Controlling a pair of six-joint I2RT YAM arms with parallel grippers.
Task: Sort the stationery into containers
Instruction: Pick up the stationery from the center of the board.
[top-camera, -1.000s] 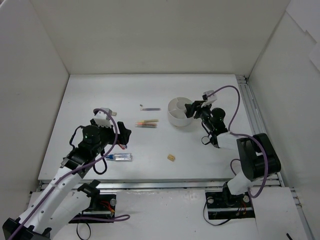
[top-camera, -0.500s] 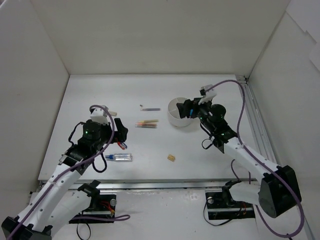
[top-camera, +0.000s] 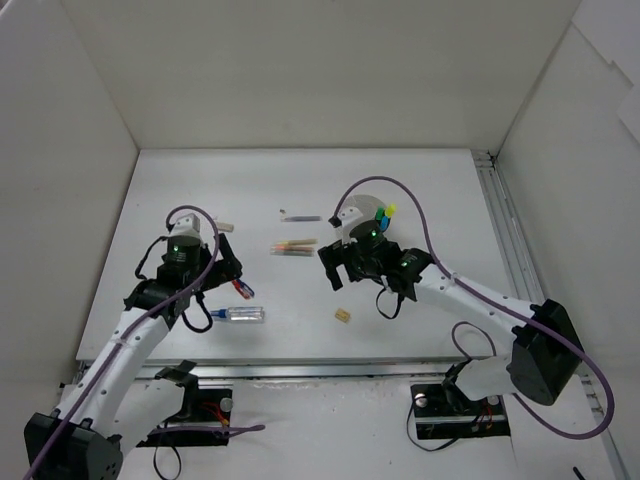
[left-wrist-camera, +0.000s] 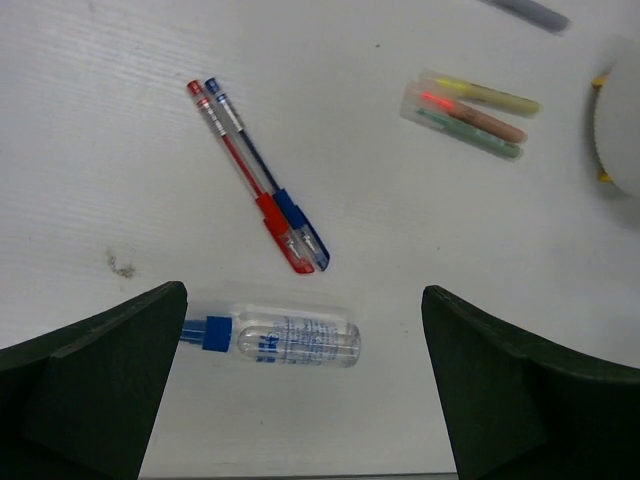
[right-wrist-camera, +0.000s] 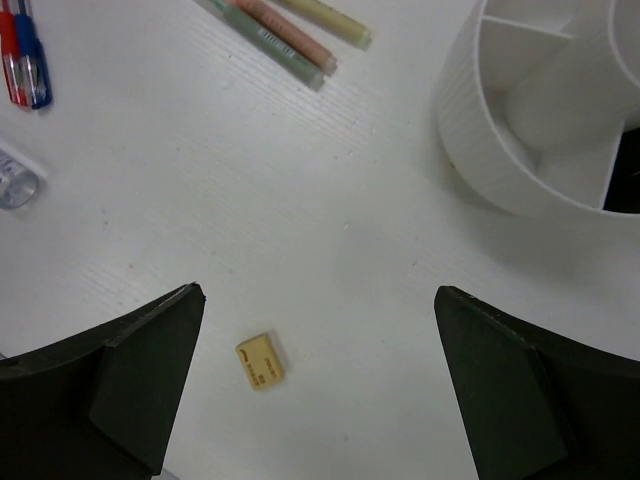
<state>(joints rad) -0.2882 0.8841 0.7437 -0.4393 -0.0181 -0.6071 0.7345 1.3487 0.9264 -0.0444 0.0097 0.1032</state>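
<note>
I should keep reaching until my fingers close around the bottle's base (top-camera: 258, 314), because the clear bottle (top-camera: 240, 314) lies clear of the pens and its base points toward my right gripper.
My left gripper (top-camera: 225, 268) (left-wrist-camera: 302, 292) hangs open over a clear blue-capped bottle (left-wrist-camera: 275, 340) (top-camera: 241, 314), with a red pen and a blue pen (left-wrist-camera: 255, 175) (top-camera: 243, 289) lying side by side just beyond it. My right gripper (top-camera: 338, 272) (right-wrist-camera: 318, 292) is open above a small beige eraser (right-wrist-camera: 262, 362) (top-camera: 343, 315), which lies nearer its left finger. The round white organizer (right-wrist-camera: 540, 110) (top-camera: 352, 212) stands behind the right arm. Green, blue and yellow highlighter caps (top-camera: 383, 213) stick out of it. Pastel pencils (top-camera: 293, 246) (right-wrist-camera: 285, 30) (left-wrist-camera: 470, 115) lie between the arms.
A thin grey pen (top-camera: 300, 217) (left-wrist-camera: 525, 12) lies farther back on the table (top-camera: 300, 180). White walls close in the left, back and right sides. A metal rail (top-camera: 505, 230) runs along the right edge.
My right arm swung from the organizer leftward and toward the near edge, over the eraser, and its jaws opened wide. Highlighter caps now show in the organizer. The left arm shifted slightly.
</note>
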